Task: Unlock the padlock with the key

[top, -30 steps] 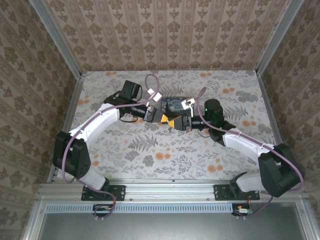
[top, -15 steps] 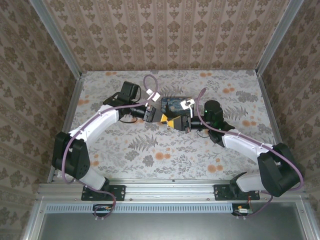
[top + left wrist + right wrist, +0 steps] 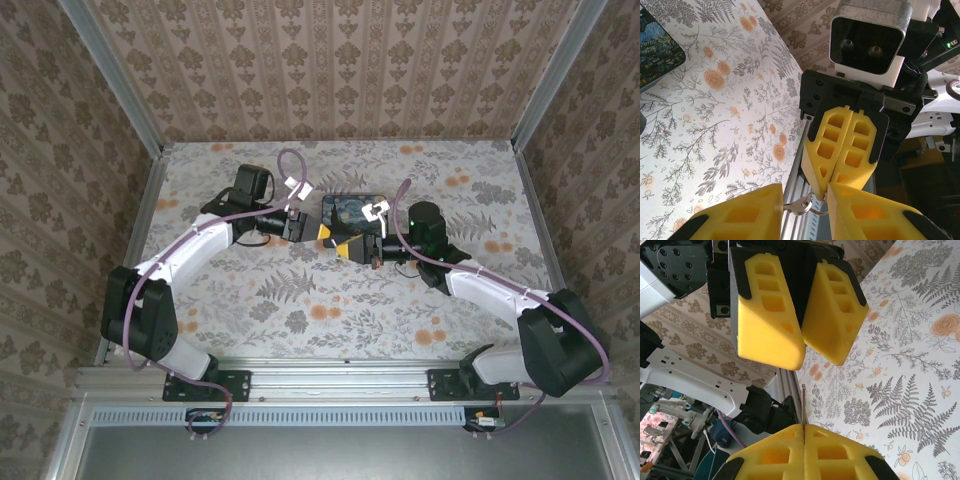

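The key juts crooked (image 3: pixel 799 206) from my right gripper's fingers. My left gripper should hold the key (image 3: pixel 807 202) tight while my right gripper opens and grips it afresh.
The key (image 3: pixel 801 205) hangs on a small ring (image 3: pixel 816 209) between the two grippers, above the table. My right gripper (image 3: pixel 803 426) is shut on the key, and its thin metal edge (image 3: pixel 803 405) sticks out from between the yellow pads. My left gripper (image 3: pixel 806 191) faces it tip to tip with its jaws apart; the key lies in that gap, near the left finger (image 3: pixel 745 215). In the top view the left gripper (image 3: pixel 327 236) and right gripper (image 3: pixel 352 247) meet mid-table. The padlock is hidden.
A dark blue box with a swirly print (image 3: pixel 347 208) lies just behind the grippers, and its corner (image 3: pixel 655 47) also appears in the left wrist view. The floral table top (image 3: pixel 300 300) is walled on three sides. A metal rail (image 3: pixel 340 375) runs along the near edge.
My left gripper has opened off the key and drawn back slightly to the left. My right gripper has shut on the key.
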